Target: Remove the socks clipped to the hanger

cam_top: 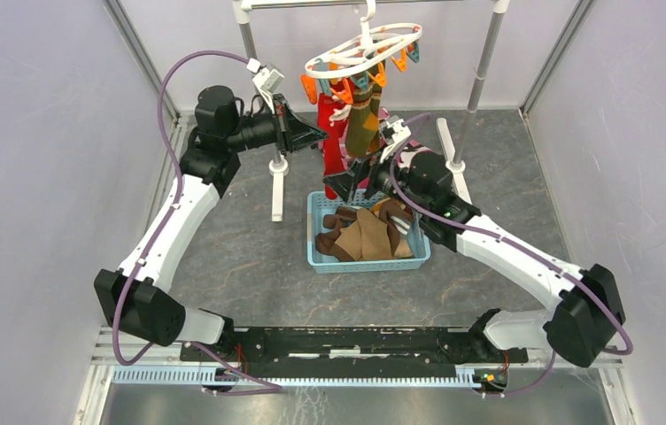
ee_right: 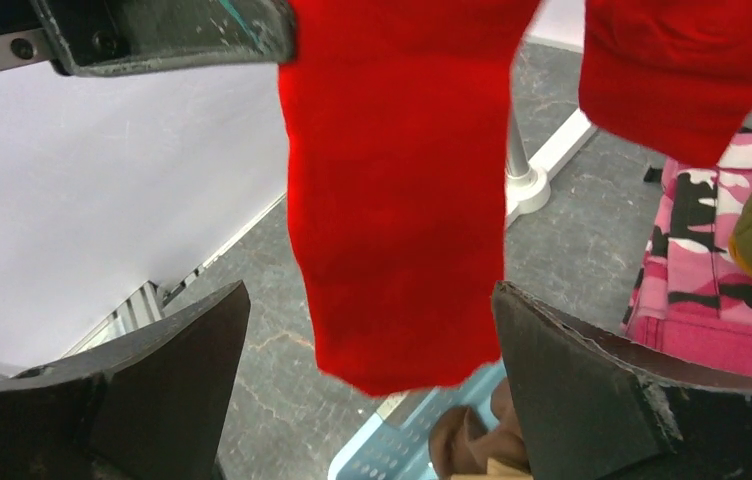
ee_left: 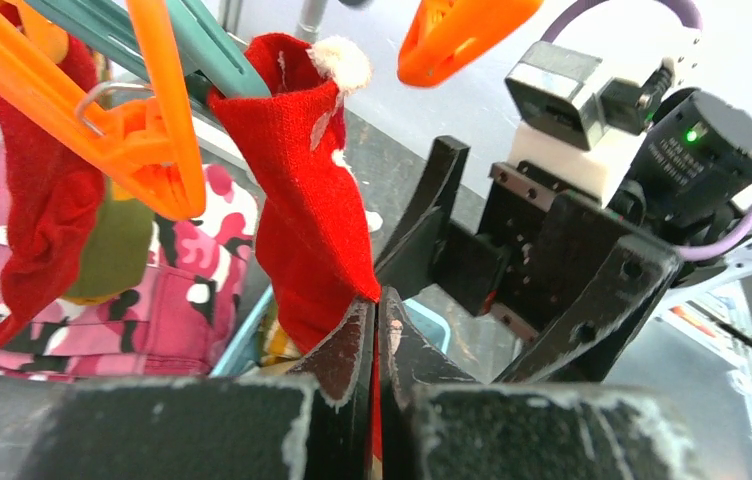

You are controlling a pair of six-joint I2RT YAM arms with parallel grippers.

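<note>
Next, my right gripper takes the sock's lower end (ee_right: 407, 335), because my left gripper is holding the red sock (ee_left: 350, 268) below its teal clip. That will free my left gripper to squeeze the teal clip.
The white hanger (cam_top: 365, 49) hangs from the rail at the back, with orange clips (ee_left: 152, 130) and teal ones. My left gripper (ee_left: 377, 320) is shut on a bright red sock (ee_left: 307, 200), which runs up toward a teal clip. Its lower end (ee_right: 402, 200) dangles between the wide-open fingers of my right gripper (ee_right: 370, 300), touching neither. A second red sock (ee_left: 42, 230) and an olive sock (ee_left: 117, 250) hang beside it. In the top view the left gripper (cam_top: 316, 135) is left of the socks and the right gripper (cam_top: 356, 173) is just below them.
A light blue basket (cam_top: 321, 257) under the hanger holds brown and tan socks (cam_top: 360, 235). A pink camouflage cloth (ee_right: 712, 290) lies behind the basket. The metal rail stand's posts and white feet (cam_top: 278, 190) flank the hanger.
</note>
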